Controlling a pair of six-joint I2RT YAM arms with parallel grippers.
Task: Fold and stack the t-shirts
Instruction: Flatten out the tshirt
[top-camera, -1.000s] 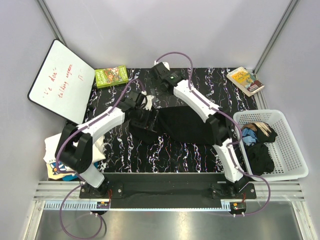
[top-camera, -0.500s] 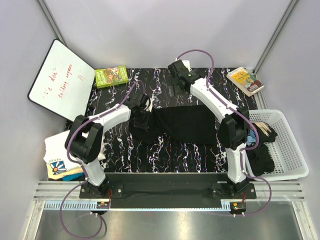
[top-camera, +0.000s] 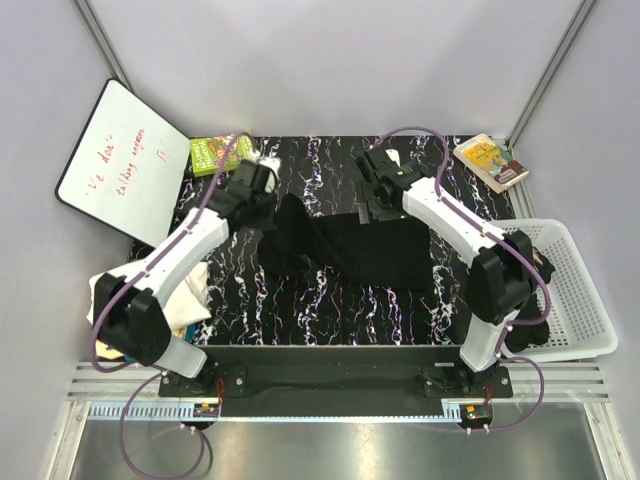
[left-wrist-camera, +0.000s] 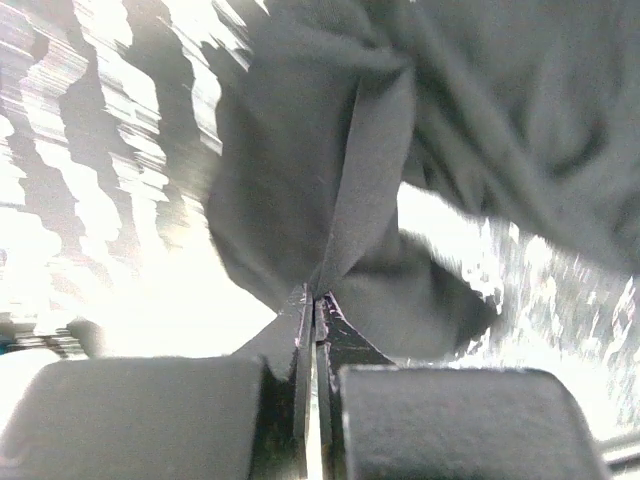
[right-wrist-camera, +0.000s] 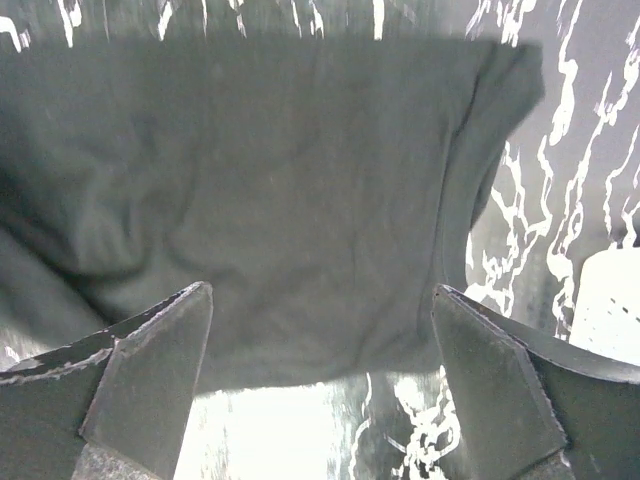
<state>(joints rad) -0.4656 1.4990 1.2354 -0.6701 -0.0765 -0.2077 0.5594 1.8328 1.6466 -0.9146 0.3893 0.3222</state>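
The black t-shirt lies bunched (top-camera: 288, 246) under my left gripper, so next I pull the t-shirt's pinched corner toward the whiteboard with that gripper to spread the folds.
A plain black t-shirt (top-camera: 350, 245) lies partly folded in the middle of the black marbled table. My left gripper (top-camera: 268, 200) is at its far left corner and is shut on a pinched fold of the black cloth (left-wrist-camera: 330, 170); the jaws (left-wrist-camera: 318, 300) meet with cloth between them. That corner is lifted and drawn toward the far left. My right gripper (top-camera: 372, 205) hovers open over the shirt's far edge. In the right wrist view the fingers (right-wrist-camera: 150, 370) stand wide apart above flat black cloth (right-wrist-camera: 280, 180), holding nothing. More white t-shirts (top-camera: 103, 290) are piled at the left edge.
A whiteboard (top-camera: 120, 160) leans at the far left, with a green book (top-camera: 222, 152) beside it. Another book (top-camera: 490, 160) lies at the far right corner. A white slatted basket (top-camera: 590, 300) with dark clothes stands on the right.
My left gripper shut on the shirt's left corner and pulled it up toward the far left. The right arm swung rightward along the far edge and stayed open.
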